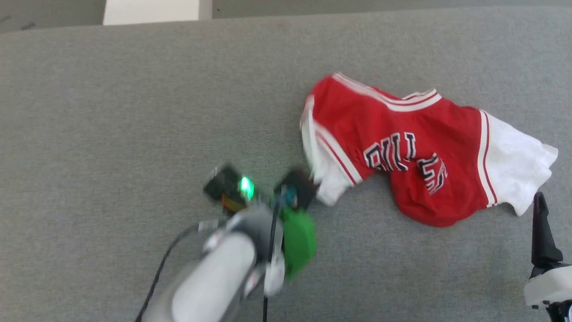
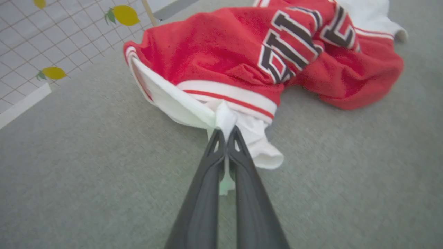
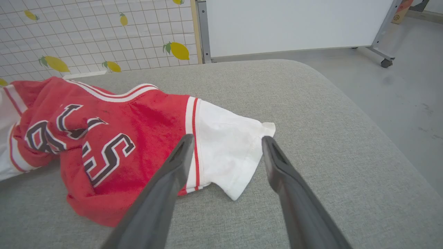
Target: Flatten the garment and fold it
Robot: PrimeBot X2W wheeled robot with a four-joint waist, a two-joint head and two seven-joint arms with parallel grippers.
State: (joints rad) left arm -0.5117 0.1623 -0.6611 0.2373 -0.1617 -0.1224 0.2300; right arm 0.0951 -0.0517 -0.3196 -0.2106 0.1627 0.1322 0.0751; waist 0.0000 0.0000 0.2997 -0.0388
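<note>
I am looking at the garment's red body [image 1: 460, 153], which ends in a rounded fold [image 1: 437, 219] just below the lettering, so I should expect more red cloth and print to be hidden underneath.
The garment [image 1: 415, 147], a red jersey with white sleeves and dark white-outlined lettering, lies crumpled on the grey padded table [image 1: 134, 112], right of centre. My left gripper [image 2: 226, 130] is shut on the white sleeve at the garment's left end [image 2: 242, 131], with the cloth bunched between the fingertips. In the head view the left gripper [image 1: 316, 188] meets that sleeve at its lower left corner. My right gripper [image 3: 227, 139] stands open just above the other white sleeve [image 3: 228, 155], one finger on each side of it and not touching. One dark finger [image 1: 541, 223] of it rises at the lower right.
The table's rounded right edge [image 3: 380, 145] drops to a grey floor [image 3: 415, 86]. Behind the table stand a tiled wall with lemon prints [image 3: 69, 34] and a white board on a wheeled metal frame [image 3: 384, 62]. Bare grey surface stretches left of the garment.
</note>
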